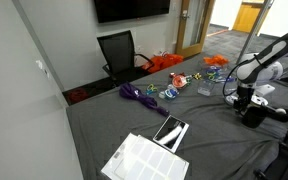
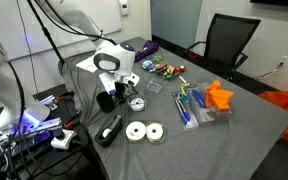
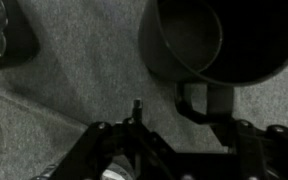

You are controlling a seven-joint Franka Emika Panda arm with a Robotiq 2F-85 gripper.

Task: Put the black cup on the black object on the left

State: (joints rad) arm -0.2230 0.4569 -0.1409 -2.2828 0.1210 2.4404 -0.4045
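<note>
Next, my gripper goes deeper toward the cup's side (image 3: 182, 74) before it closes on the handle and lifts, because the black cup's handle (image 3: 190, 106) is only a little way in at the ends of its open fingers.
The black cup (image 3: 189, 35) stands upright on the grey cloth and fills the upper right of the wrist view. Its small handle (image 3: 199, 100) points toward me. My gripper (image 3: 189, 118) is open and just short of the cup, with the handle between its fingertips and nothing held. In an exterior view the gripper (image 1: 243, 97) hangs low over the cup (image 1: 252, 113) at the table's right end. The black object (image 1: 171, 130), a flat glossy rectangle, lies far to the left near the front edge. I cannot find it in the other exterior view.
A white printed sheet (image 1: 144, 158) lies by the black object. A purple umbrella (image 1: 139, 95), small toys (image 1: 174, 88) and orange items (image 1: 164, 63) lie across the middle and back. An elongated black item (image 2: 109, 130) and white rolls (image 2: 144, 131) sit near the gripper (image 2: 114, 92). An office chair (image 1: 119, 52) stands behind.
</note>
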